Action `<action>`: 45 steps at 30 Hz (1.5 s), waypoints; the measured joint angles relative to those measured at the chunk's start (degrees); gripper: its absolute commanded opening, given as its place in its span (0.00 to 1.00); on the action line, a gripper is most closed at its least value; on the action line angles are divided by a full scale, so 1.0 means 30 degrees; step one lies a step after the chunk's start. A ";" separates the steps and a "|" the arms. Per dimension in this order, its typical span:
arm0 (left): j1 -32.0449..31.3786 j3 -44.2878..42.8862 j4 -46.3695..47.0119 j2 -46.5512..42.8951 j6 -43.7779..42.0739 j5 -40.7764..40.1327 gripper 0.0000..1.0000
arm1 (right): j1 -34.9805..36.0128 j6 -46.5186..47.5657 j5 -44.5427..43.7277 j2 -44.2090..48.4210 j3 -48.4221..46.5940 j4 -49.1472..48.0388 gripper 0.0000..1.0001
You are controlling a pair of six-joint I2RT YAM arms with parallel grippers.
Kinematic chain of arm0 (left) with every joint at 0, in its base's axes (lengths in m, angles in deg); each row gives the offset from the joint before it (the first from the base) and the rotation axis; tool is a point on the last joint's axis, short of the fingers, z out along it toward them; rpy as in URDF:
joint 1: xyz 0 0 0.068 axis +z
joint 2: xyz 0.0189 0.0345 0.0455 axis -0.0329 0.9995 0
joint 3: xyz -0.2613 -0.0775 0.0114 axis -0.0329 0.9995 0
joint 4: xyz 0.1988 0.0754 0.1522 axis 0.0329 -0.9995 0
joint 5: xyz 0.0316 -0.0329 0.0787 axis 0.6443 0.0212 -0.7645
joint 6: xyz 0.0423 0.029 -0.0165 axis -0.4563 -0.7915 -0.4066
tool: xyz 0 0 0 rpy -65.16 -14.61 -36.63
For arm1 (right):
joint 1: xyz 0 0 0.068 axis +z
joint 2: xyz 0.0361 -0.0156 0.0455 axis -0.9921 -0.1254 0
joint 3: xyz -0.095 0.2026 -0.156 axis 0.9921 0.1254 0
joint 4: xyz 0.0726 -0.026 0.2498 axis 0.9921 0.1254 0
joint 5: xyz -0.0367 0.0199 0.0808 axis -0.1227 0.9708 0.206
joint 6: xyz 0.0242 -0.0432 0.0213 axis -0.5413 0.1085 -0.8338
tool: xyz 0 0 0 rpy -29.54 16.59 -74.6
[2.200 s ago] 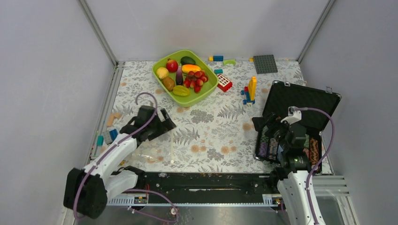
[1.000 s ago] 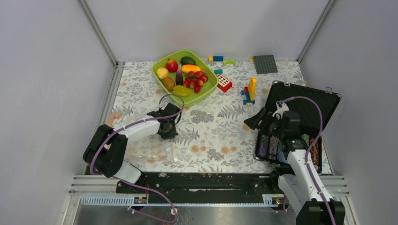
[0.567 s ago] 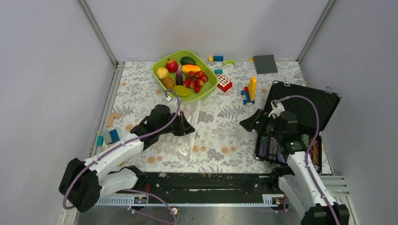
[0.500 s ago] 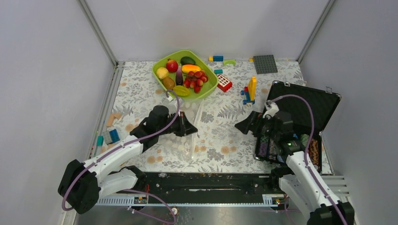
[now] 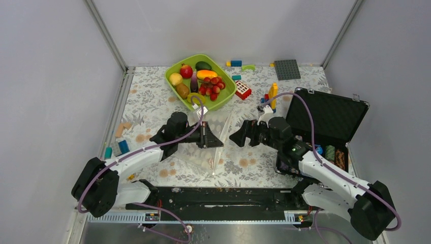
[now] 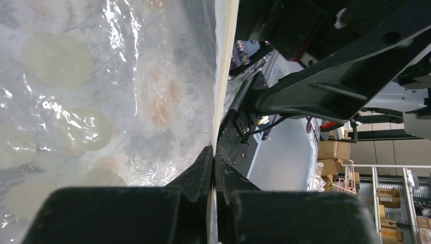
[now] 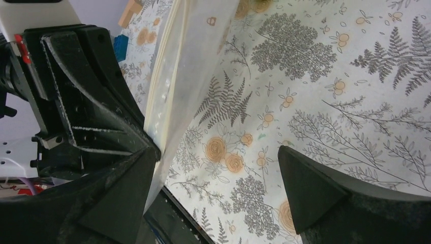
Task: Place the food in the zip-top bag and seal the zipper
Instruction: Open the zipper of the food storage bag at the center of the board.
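Observation:
The bag's zipper edge (image 5: 222, 143) is held by my left gripper, which pinches it midway, so next my right gripper should take the edge close beside it, not at the end nearer the tray (image 5: 228, 122).
The food (image 5: 198, 84), small toy fruits and vegetables, lies in a lime-green tray (image 5: 175, 70) at the back. My left gripper (image 5: 219, 142) is shut on the zip-top bag (image 5: 206, 157) and holds it up over the middle of the table. In the left wrist view the fingertips (image 6: 214, 152) pinch the zipper (image 6: 223, 76) strip, with the clear dotted bag (image 6: 127, 101) spreading to the left. My right gripper (image 5: 234, 140) stands open facing the bag's edge. In the right wrist view that gripper (image 7: 217, 152) has its left finger beside the hanging bag (image 7: 188, 66), and nothing sits between its fingers.
An open black case (image 5: 330, 112) lies at the right. Building blocks (image 5: 269, 99), a red and white block (image 5: 243, 90) and a grey baseplate (image 5: 287, 69) sit to the left of it, toward the back. More blocks (image 5: 119, 145) lie at the left edge.
My left gripper has lifted the bag from the front left of the table and carried it to the middle. My right arm has swung left from the case up to the bag's edge.

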 measured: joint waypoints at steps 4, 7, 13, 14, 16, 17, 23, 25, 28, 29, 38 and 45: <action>-0.0029 0.0058 0.0947 0.0036 0.0248 0.0590 0.00 | 0.0918 -0.0430 -0.1413 -0.1005 -0.0270 -0.0962 1.00; -0.0051 0.0058 0.0998 0.0029 0.0204 0.0736 0.00 | 0.1224 -0.0831 -0.2047 -0.1647 -0.0270 -0.1603 0.97; -0.0146 0.0124 0.1013 -0.0051 0.0146 0.0656 0.00 | 0.1719 -0.1421 -0.2565 -0.2470 -0.0342 -0.2681 0.96; -0.0168 0.0124 0.1013 -0.0051 0.0146 0.0656 0.00 | 0.1763 -0.1450 -0.2594 -0.2506 -0.0357 -0.2703 0.96; -0.0211 0.0124 0.1049 -0.0051 0.0138 0.0656 0.00 | 0.1829 -0.1698 -0.2820 -0.2696 -0.0408 -0.2841 0.96; -0.0219 0.0124 0.1056 -0.0051 0.0138 0.0656 0.00 | 0.1851 -0.1756 -0.2907 -0.2776 -0.0415 -0.2929 0.95; -0.0321 0.0124 0.0699 -0.0080 -0.0350 0.0415 0.00 | 0.2149 -0.2404 -0.3461 -0.3381 -0.0780 -0.3060 0.93; -0.0466 0.0124 0.0226 -0.0182 -0.0627 0.0175 0.00 | 0.2361 -0.2594 -0.3716 -0.3526 -0.0925 -0.3045 0.89; -0.0663 0.0117 -0.0415 -0.0474 -0.1078 -0.0321 0.00 | 0.2747 -0.2951 -0.4255 -0.3774 -0.1260 -0.2820 0.84; -0.0721 0.0117 -0.0692 -0.0641 -0.1224 -0.0546 0.00 | 0.2885 -0.3082 -0.4517 -0.3847 -0.1399 -0.2659 0.83; -0.0896 0.0117 -0.1836 -0.1836 -0.1989 -0.1858 0.00 | 0.3723 -0.3592 -0.6411 -0.3789 -0.1741 -0.1829 0.83; -0.0889 0.0080 -0.2113 -0.1814 -0.2222 -0.2018 0.00 | 0.3738 -0.3759 -0.6659 -0.2725 -0.1508 -0.1989 0.82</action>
